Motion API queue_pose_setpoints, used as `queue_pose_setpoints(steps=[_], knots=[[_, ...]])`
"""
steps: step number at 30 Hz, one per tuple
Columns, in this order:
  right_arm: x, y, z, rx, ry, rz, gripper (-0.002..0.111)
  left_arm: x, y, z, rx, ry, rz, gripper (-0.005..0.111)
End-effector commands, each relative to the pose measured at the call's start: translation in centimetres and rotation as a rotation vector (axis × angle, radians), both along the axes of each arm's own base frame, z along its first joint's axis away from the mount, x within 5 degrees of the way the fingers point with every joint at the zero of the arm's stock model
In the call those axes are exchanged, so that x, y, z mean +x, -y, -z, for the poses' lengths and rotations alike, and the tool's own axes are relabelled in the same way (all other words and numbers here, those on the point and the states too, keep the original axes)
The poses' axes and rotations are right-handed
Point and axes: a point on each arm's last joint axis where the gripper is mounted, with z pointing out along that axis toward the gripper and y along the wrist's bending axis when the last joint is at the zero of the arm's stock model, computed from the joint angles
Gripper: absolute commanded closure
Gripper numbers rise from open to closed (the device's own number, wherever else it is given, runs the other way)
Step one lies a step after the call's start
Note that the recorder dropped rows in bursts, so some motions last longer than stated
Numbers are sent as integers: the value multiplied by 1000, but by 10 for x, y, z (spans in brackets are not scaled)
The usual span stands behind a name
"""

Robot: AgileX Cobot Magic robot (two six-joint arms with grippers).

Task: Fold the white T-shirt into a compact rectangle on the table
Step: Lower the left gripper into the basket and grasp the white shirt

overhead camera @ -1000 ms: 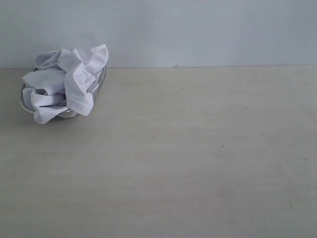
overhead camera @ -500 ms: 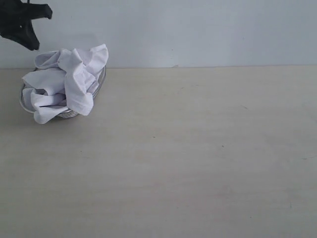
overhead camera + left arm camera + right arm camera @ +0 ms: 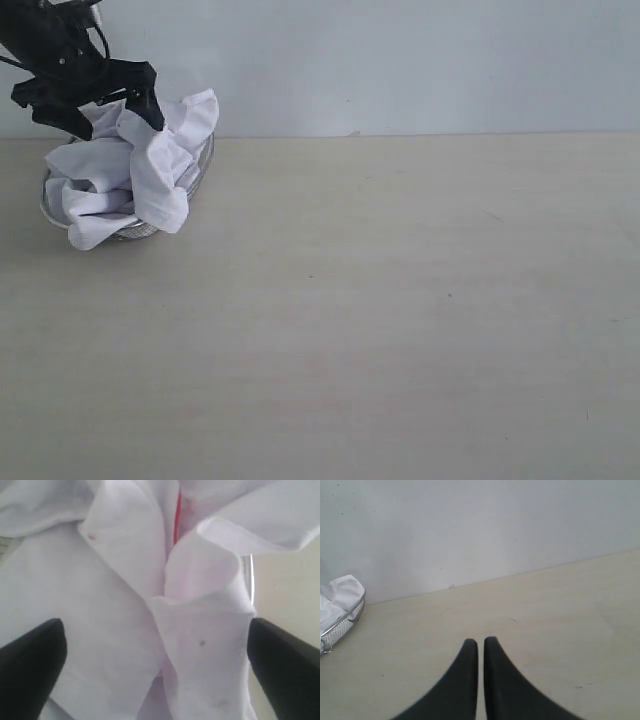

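The left gripper's open fingers are still above the white T-shirt's top folds (image 3: 113,117), so the robot should keep lowering them until they sink into the heap (image 3: 122,160), then close them.
The white T-shirt (image 3: 130,175) lies crumpled in a heap at the far left of the table (image 3: 400,300), spilling over a wire basket. My left gripper (image 3: 105,118) hangs open just above the heap, one black finger on each side of its top folds. In the left wrist view the white T-shirt (image 3: 115,580) fills the picture, and a streak of red lettering (image 3: 177,520) shows in a crease. There the left gripper (image 3: 156,625) has its fingers wide apart around a raised fold, with nothing gripped. My right gripper (image 3: 481,641) is shut and empty above bare table, and it is out of the exterior view.
The round wire-mesh basket (image 3: 205,165) holds the shirt near the table's back left edge; its rim (image 3: 251,575) shows in the left wrist view, and the basket (image 3: 345,622) also shows in the right wrist view. A pale wall (image 3: 400,60) rises right behind the table.
The left arm came into view from the upper left and dropped down onto the shirt heap. Its gripper now stands open. The shirt and basket have not moved.
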Motion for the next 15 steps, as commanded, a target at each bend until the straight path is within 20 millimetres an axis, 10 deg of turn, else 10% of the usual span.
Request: queue_pose_setpoints(steps=[1,15], knots=[[0,0,-1,-4,11,3,108,7,8,19,23,0,25,15],[0,0,-1,-4,11,3,108,16,7,117,35,-176,7,15]])
